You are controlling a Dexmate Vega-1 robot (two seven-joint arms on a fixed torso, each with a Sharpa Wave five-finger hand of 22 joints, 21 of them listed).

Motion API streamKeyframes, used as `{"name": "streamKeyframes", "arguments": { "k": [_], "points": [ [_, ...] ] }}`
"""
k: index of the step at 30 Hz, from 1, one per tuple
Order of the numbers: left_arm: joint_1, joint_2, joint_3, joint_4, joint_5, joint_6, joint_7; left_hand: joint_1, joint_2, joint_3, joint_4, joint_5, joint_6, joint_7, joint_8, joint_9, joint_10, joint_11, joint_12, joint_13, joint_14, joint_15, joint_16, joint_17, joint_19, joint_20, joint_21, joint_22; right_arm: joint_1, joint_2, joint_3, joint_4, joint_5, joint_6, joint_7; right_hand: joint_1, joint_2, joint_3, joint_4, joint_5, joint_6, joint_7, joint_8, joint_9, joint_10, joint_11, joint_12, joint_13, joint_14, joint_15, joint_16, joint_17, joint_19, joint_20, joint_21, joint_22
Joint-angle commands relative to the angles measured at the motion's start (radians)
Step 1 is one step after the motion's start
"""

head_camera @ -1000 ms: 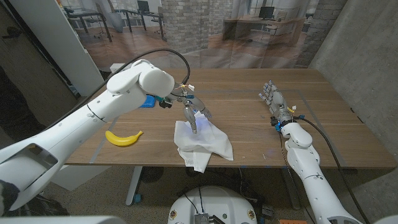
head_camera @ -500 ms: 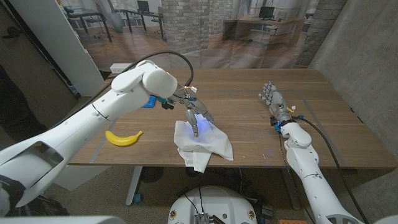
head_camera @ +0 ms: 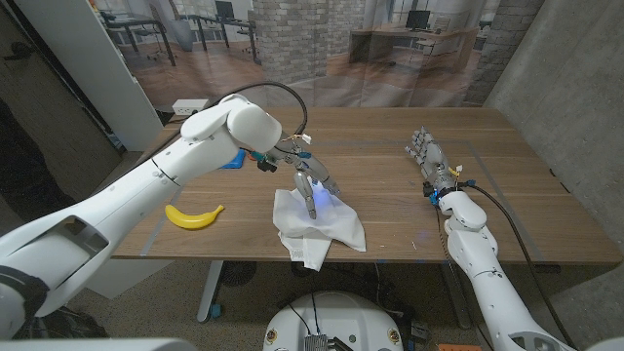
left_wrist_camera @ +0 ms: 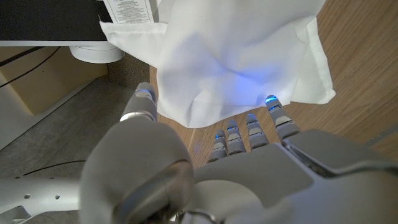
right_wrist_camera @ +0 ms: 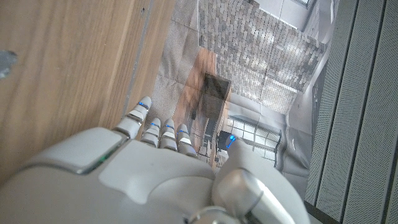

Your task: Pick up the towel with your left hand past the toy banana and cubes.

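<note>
My gripper will lift the white towel (head_camera: 320, 222), and the towel will then hang in a long, narrow drape, because one corner (head_camera: 313, 261) droops limply over the table's front edge.
A white towel (head_camera: 319, 225) lies crumpled at the table's front middle, one corner hanging over the front edge. My left hand (head_camera: 310, 185) hovers at its far edge, fingers pointing down onto the cloth. In the left wrist view the towel (left_wrist_camera: 236, 50) bulges between the thumb and the fingertips (left_wrist_camera: 274, 107) of my left hand (left_wrist_camera: 205, 174), which are spread and glow blue at the cloth's edge. The yellow toy banana (head_camera: 193, 215) lies to the left near the front. A blue cube (head_camera: 232, 159) peeks out behind my left arm. My right hand (head_camera: 430, 157) hovers above the table's right side, fingers straight, holding nothing.
The wooden table (head_camera: 390, 210) has bare surface between the towel and my right hand. Its front edge runs just under the towel. In the right wrist view, my right hand (right_wrist_camera: 161, 180) sits beside the table's edge (right_wrist_camera: 68, 68), with a room beyond.
My left hand has shifted slightly to the right, still above the towel's far edge. The towel, the banana and my right hand have stayed put.
</note>
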Motion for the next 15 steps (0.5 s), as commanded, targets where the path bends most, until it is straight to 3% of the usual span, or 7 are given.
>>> {"name": "streamKeyframes", "arguments": {
  "k": [1, 15],
  "points": [
    [-0.026, -0.014, 0.029, 0.017, -0.008, -0.037, -0.009, 0.003, 0.006, -0.005, -0.003, 0.007, 0.000, 0.007, 0.004, 0.004, 0.008, 0.003, 0.006, 0.003, 0.005, -0.001, 0.006, 0.001, 0.005, 0.005, -0.001, 0.001, -0.001, 0.006, 0.005, 0.011, 0.003, 0.015, -0.008, -0.005, -0.003, 0.000, 0.002, -0.001, 0.001, -0.003, 0.000, 0.004, 0.007, 0.000, 0.002, 0.003, 0.004, 0.002, 0.009, 0.004, 0.010, -0.002, 0.007, 0.005],
    [-0.010, -0.009, 0.038, -0.020, -0.004, -0.031, -0.036, 0.028, 0.013, -0.009, -0.011, 0.016, 0.012, 0.008, 0.010, 0.004, 0.018, 0.000, 0.012, 0.004, 0.009, -0.004, 0.007, 0.000, 0.009, 0.004, -0.005, 0.001, -0.040, 0.010, 0.009, -0.027, 0.005, 0.020, -0.014, -0.006, -0.004, -0.001, 0.002, -0.001, 0.000, -0.002, 0.000, 0.004, 0.006, 0.001, 0.001, 0.003, 0.004, 0.002, 0.009, 0.004, 0.010, -0.002, 0.007, 0.005]
  ]
}}
